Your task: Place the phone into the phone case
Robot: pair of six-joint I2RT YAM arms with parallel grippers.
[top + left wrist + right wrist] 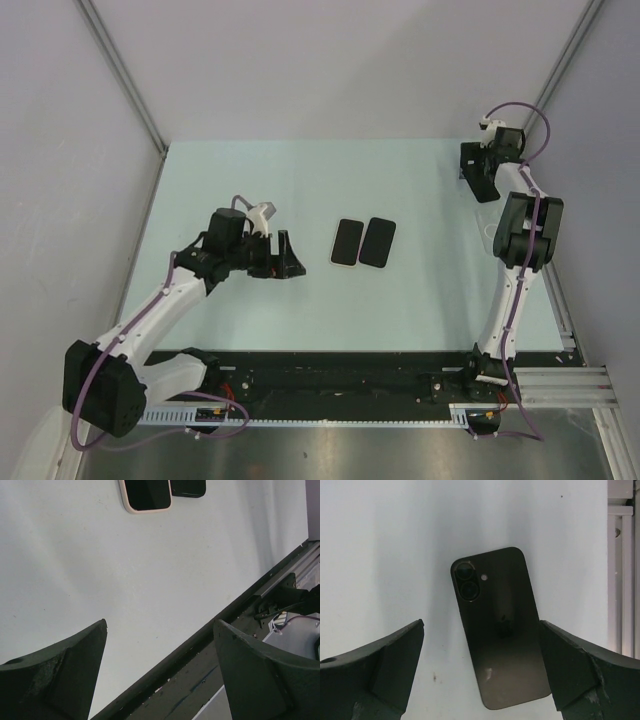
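Note:
My right gripper should keep squaring up to the black phone's long edges [466,630], which its open fingers straddle, and going down until the fingers close across its middle [501,628].
A black phone [500,630] lies back-up on the pale table, its two camera lenses towards the far end. My right gripper [481,623] is open just above it, one finger on each side, not touching. In the top view the right gripper [485,172] sits at the back right and partly hides this phone. Mid-table lie a dark slab with a pale beige rim [347,243] and a black slab [378,242], side by side. I cannot tell which is the case. Both show at the top of the left wrist view [146,495] [187,487]. My left gripper [290,258] [160,624] is open and empty, left of them.
A black rail [350,365] runs along the table's near edge and also shows in the left wrist view [200,645]. An aluminium rail [620,580] borders the table's right side. Grey walls enclose the back and sides.

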